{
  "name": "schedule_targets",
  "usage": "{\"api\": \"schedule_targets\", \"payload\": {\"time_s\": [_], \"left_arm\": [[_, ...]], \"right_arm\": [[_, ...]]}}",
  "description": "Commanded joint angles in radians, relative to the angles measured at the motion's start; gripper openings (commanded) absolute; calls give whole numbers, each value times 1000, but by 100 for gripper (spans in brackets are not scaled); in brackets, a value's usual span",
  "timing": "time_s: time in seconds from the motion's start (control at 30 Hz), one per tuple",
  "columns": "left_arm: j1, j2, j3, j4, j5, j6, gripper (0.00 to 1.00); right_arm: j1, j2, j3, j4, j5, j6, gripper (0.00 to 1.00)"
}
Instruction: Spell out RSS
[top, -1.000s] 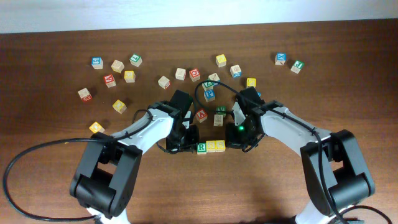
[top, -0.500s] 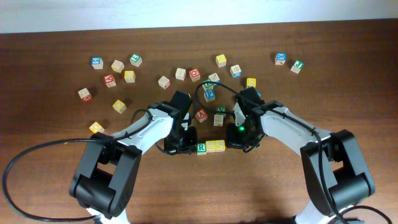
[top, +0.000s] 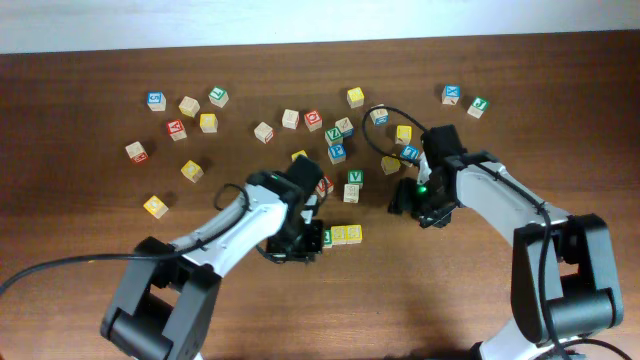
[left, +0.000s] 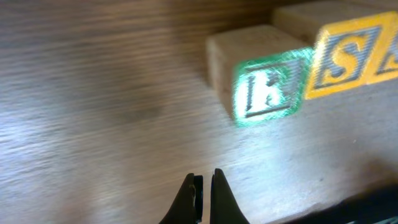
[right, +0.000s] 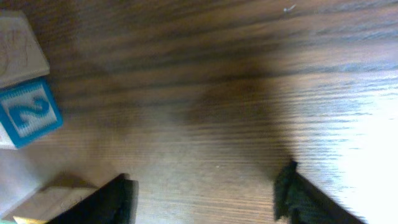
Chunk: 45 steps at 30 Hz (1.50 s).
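Note:
The R block (left: 270, 87) sits crooked next to the S block, so the robot's right gripper should steady the row's far end (top: 361, 234) while the left gripper presses on the R block.
Three letter blocks stand side by side in a row on the wooden table: a green R block (top: 327, 237) (left: 267, 87), then a yellow S block (top: 340, 235) (left: 339, 59), then another yellow block (top: 353, 234) (left: 387, 55) whose letter I cannot read. My left gripper (top: 305, 241) (left: 203, 182) is shut and empty, low over the table just left of the R block. My right gripper (top: 402, 197) (right: 205, 190) is open and empty, well to the right of the row and above bare wood.
Many loose letter blocks lie scattered across the back half of the table. A green block (top: 354, 177) and a plain block (top: 351, 193) sit just behind the row. A blue block (right: 28, 115) and a yellow block (top: 390, 165) lie near my right gripper.
My right gripper has opened and pulled away from the right end of the row, back and to the right. My left arm has shifted slightly and stays shut beside the R block.

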Motion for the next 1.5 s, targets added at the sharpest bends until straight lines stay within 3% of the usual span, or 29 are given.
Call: {"api": "schedule_targets", "payload": {"time_s": [0.0,0.2,0.23,0.47,0.7,0.87,0.9,0.97,1.03,1.17,1.47], "left_arm": [[-83,-10,-32,53,-44,-123,0],[-142,-5,-33,140,-192,-179,0],[-142,1,-32,148,-232,-182,0],[-142,20,-33,167,-232,-182,0],[-140,-16,-9,113,-177,-180,0],[-19,-121,12,55,-180,-101,0],[1,-115,6,63,-180,-101,0],[15,-86,-19,97,-179,-101,0],[11,-38,-25,130,-176,-102,0],[12,45,-25,163,-149,-101,0],[9,58,-25,200,-95,-101,0]], "right_arm": [[-25,42,-35,3,80,0,98],[-26,42,-33,-23,70,-8,98],[-26,40,-22,-35,21,-68,98],[-26,-12,92,-175,24,-110,98],[-24,-11,92,-184,-51,-136,99],[-24,-10,77,-207,-51,-136,83],[-24,-10,69,-207,-52,-135,75],[-10,-10,55,-208,-52,-135,45],[37,-10,55,-199,-52,-134,27],[134,-6,55,-167,-28,-60,17],[215,55,54,-86,-94,-22,17]]}}
